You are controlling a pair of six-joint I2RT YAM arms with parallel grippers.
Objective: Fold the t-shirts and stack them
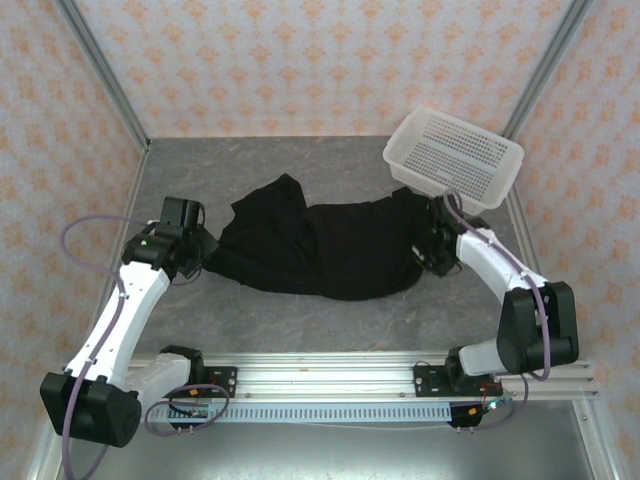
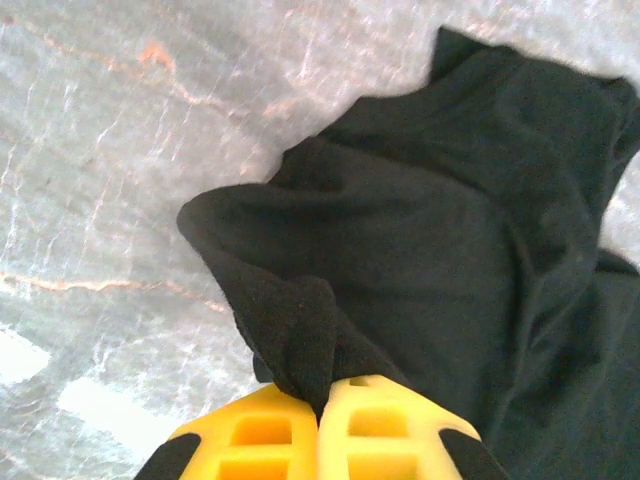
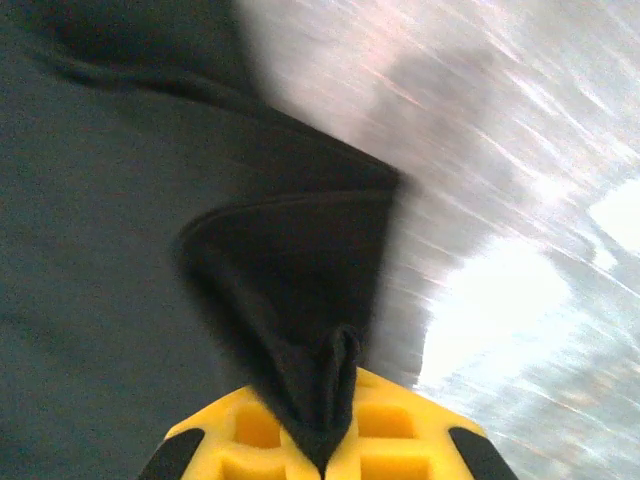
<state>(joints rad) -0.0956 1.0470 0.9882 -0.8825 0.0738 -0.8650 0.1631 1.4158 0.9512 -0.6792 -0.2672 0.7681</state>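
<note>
I should swing the black t-shirt's near side up toward the back wall [image 1: 270, 75] with both my grippers, then pull back to spread it flat, because it lies bunched in folds.
A black t-shirt [image 1: 320, 250] lies crumpled across the middle of the grey table, no print showing. My left gripper [image 1: 205, 245] is at its left end, yellow fingers [image 2: 265, 435] shut on a pinched fold of the t-shirt [image 2: 450, 240]. At the shirt's right end, my right gripper [image 1: 432, 250] has its yellow fingers [image 3: 390, 425] shut on a bunched corner of the black cloth [image 3: 290, 270], which rises in a taut peak from the table.
A white perforated plastic basket [image 1: 455, 157] stands tilted at the back right, just behind the right arm. Patterned walls with metal posts enclose the table. The aluminium rail [image 1: 320, 380] carrying the arm bases runs along the near edge.
</note>
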